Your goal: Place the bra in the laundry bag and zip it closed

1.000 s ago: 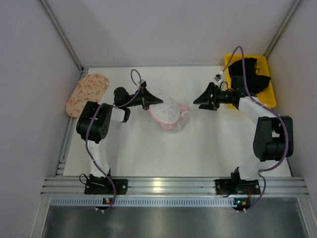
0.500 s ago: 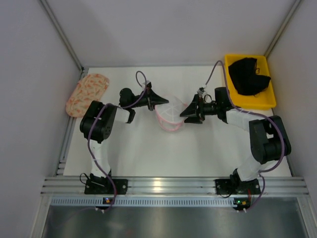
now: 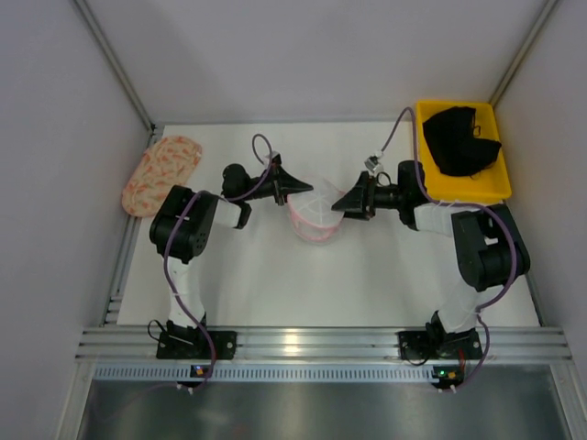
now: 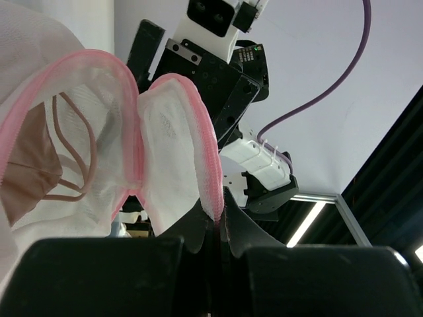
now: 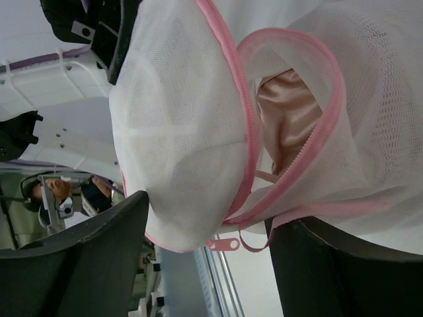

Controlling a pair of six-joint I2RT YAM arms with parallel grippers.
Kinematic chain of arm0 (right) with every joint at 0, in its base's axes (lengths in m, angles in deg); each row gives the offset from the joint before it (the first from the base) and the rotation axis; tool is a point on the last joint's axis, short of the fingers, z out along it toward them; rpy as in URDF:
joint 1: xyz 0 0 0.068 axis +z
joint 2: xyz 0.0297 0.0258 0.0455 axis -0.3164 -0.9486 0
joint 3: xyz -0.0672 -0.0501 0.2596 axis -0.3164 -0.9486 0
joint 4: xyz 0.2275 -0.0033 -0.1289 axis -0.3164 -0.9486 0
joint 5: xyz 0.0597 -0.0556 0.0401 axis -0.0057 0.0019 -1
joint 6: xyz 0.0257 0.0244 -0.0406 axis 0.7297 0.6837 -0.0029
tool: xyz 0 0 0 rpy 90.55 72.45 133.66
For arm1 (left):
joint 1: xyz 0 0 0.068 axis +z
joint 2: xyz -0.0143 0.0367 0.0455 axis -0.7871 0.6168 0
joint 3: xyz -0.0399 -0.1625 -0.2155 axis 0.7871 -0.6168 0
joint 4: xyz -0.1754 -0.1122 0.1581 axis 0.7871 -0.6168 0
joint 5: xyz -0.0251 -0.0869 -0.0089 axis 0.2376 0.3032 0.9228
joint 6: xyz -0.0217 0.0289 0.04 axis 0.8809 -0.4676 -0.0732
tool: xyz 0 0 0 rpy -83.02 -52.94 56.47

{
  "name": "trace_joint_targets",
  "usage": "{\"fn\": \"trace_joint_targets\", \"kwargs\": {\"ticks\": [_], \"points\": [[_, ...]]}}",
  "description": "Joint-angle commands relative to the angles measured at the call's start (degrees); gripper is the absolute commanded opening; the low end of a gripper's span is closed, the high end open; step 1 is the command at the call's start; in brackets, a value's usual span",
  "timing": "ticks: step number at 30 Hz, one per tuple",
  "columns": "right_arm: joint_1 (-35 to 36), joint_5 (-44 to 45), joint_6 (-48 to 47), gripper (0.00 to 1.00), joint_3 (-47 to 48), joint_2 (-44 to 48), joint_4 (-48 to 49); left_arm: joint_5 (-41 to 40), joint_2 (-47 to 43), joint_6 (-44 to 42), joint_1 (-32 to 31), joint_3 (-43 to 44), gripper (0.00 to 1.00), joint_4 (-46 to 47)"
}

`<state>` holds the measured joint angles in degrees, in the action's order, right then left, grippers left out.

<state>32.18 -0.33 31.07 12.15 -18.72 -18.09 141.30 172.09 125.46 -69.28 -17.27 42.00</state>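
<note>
My right gripper should pinch the bag's end while my left gripper takes the zip pull, because my left gripper holds the bag's rim away from it.
The laundry bag, white mesh with a pink zip rim, hangs at the table's middle with its mouth gaping. My left gripper is shut on the pink rim, pinching it between the fingertips. Inside the bag lies the pale pink bra; its thin straps show through the mesh. My right gripper is open, its two fingers standing either side of the bag's lower edge, with the pink zip pull dangling between them. In the top view, the right gripper sits at the bag's right side.
A yellow bin at the back right holds a black garment. A peach patterned oval fabric piece lies at the back left by the wall. Both arms reach inward across the white table.
My right arm has swung left from beside the yellow bin to the bag's right side, jaws still open. The left gripper has kept its hold on the rim and shifted slightly right.
</note>
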Motion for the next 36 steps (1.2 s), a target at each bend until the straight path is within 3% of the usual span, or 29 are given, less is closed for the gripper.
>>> {"fn": "trace_joint_targets", "kwargs": {"ticks": [1, 4, 5, 8, 12, 16, 18, 22, 23, 25, 26, 28, 29, 30, 32, 34, 36], "points": [[0.2, -1.4, 0.8, 0.69, 0.0, -0.7, 9.1, -0.1, 1.4, 0.8, -0.2, -0.2, 0.00, 16.9], [0.3, -2.9, -0.6, 0.51, 0.5, 0.0, 7.0, 0.2, 2.1, -0.6, 0.0, 0.9, 0.00, 15.8], [0.2, -3.1, -1.4, 0.40, 0.5, 0.0, 6.1, 0.3, 2.7, -1.3, 0.1, 1.6, 0.00, 14.5], [0.3, -4.1, -2.8, 0.27, 0.3, 0.5, 4.0, 0.8, 3.7, -2.7, 0.7, 2.9, 0.00, 13.9], [0.2, -4.7, -3.2, 0.18, 0.0, 0.7, 3.0, 1.2, 5.0, -3.7, 2.2, 4.7, 0.00, 13.2], [0.2, -5.1, -2.6, 0.00, 0.4, 0.1, 3.1, 2.2, 5.8, -5.1, 3.0, 4.9, 0.00, 11.9], [0.3, -5.6, -1.8, 0.00, 0.9, -0.5, 3.5, 2.3, 6.1, -6.6, 3.6, 5.6, 0.01, 11.2], [0.3, -5.8, 3.6, 0.00, 1.0, -2.2, 5.9, 3.7, 4.8, -13.8, 5.0, 9.8, 0.39, 3.9], [0.3, -5.6, 4.8, 0.00, 0.9, -2.7, 7.6, 4.7, 3.4, -19.3, 5.3, 10.6, 0.52, 0.6], [0.3, -4.6, 9.0, 0.00, 0.2, -3.1, 10.0, 3.8, 0.4, -30.8, 7.6, 12.1, 0.57, -13.5], [0.3, -4.3, 10.7, 0.00, -0.1, -3.3, 13.1, 2.7, -3.0, -46.0, 8.5, 14.9, 0.58, -29.9], [0.2, -3.2, 16.6, 0.00, -0.8, -4.2, 16.9, 1.3, -6.7, -62.9, 10.8, 19.3, 0.61, -48.6], [0.2, -2.8, 18.7, 0.00, -1.3, -4.6, 18.9, -0.7, -7.7, -81.3, 11.1, 26.0, 0.61, -69.4], [0.2, -1.5, 20.7, 0.00, -2.0, -4.7, 22.1, -5.5, -8.5, -89.4, 11.2, 28.6, 0.61, -77.4], [0.2, -0.1, 26.5, 0.00, -3.0, -5.1, 25.3, -9.8, -11.2, -106.7, 10.6, 33.5, 0.61, -87.2], [0.2, 2.3, 32.6, 0.00, -4.5, -5.4, 31.0, -15.2, -15.7, -115.3, 9.2, 33.3, 0.61, -92.5], [0.2, 3.7, 36.3, 0.00, -5.3, -6.8, 35.0, -18.8, -19.0, -132.2, 6.1, 32.4, 0.60, -98.2]]}}
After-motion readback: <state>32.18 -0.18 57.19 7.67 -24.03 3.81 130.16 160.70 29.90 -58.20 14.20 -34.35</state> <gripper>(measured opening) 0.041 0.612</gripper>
